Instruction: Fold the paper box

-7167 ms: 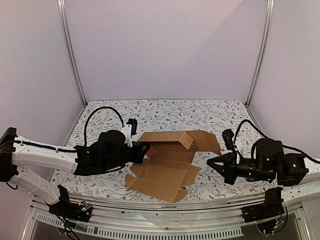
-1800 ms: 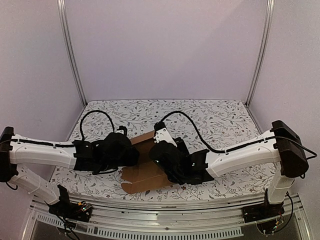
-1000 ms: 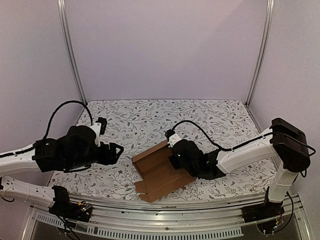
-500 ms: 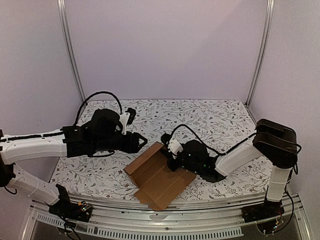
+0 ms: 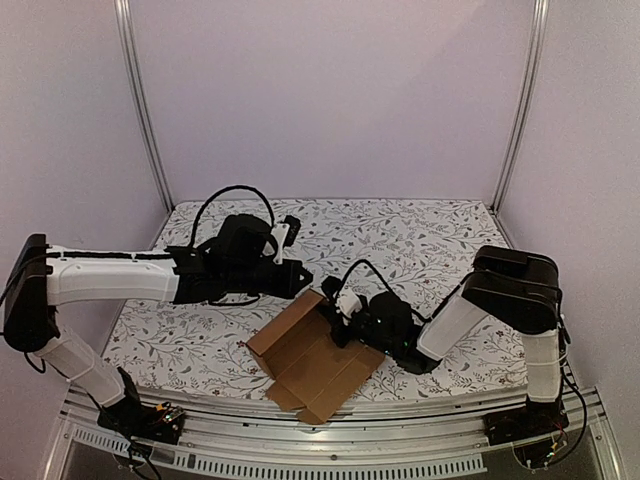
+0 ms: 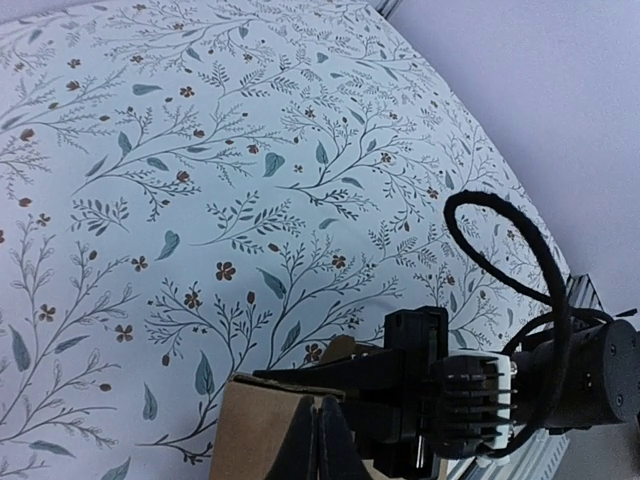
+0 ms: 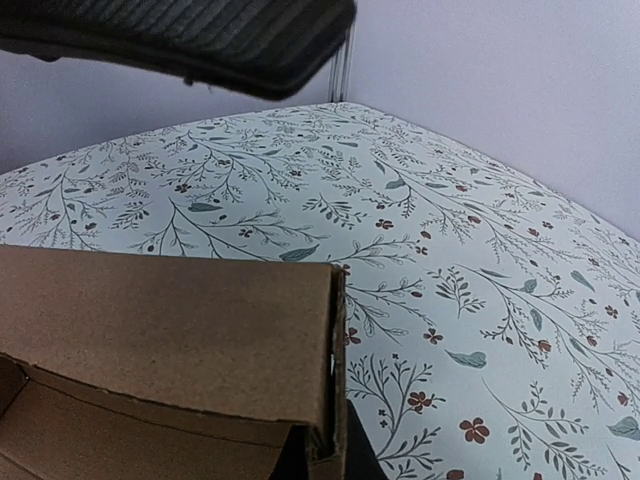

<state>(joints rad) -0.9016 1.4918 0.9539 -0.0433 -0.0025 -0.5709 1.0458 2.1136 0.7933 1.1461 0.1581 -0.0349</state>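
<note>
A gap shows (image 7: 333,372) between the box's side panel and its end flap. My left gripper should push on the panel (image 7: 255,325) while my right gripper opens and pinches both.
The paper box (image 5: 305,355) is a brown cardboard sheet, partly folded, with raised walls, lying near the table's front edge. My right gripper (image 5: 336,318) is at its right wall, shut on the upright cardboard edge (image 7: 160,320), which runs down between its two fingers (image 7: 352,452). My left gripper (image 5: 303,279) reaches in from the left to the box's far corner. Its fingers (image 6: 300,440) are pressed together in front of the cardboard panel (image 6: 255,430), and nothing shows between them. In the left wrist view the right gripper (image 6: 440,400) sits just behind that panel.
The table (image 5: 420,240) has a floral cloth, with pale walls and metal posts (image 5: 520,100) around it. A metal rail (image 5: 350,410) runs along the near edge, close to the box. The left arm (image 7: 200,40) hangs dark over the right wrist view.
My left arm has shifted a little to the box's far corner and its jaws are shut, as before. The right arm has moved in and down to the box and the box has turned slightly.
</note>
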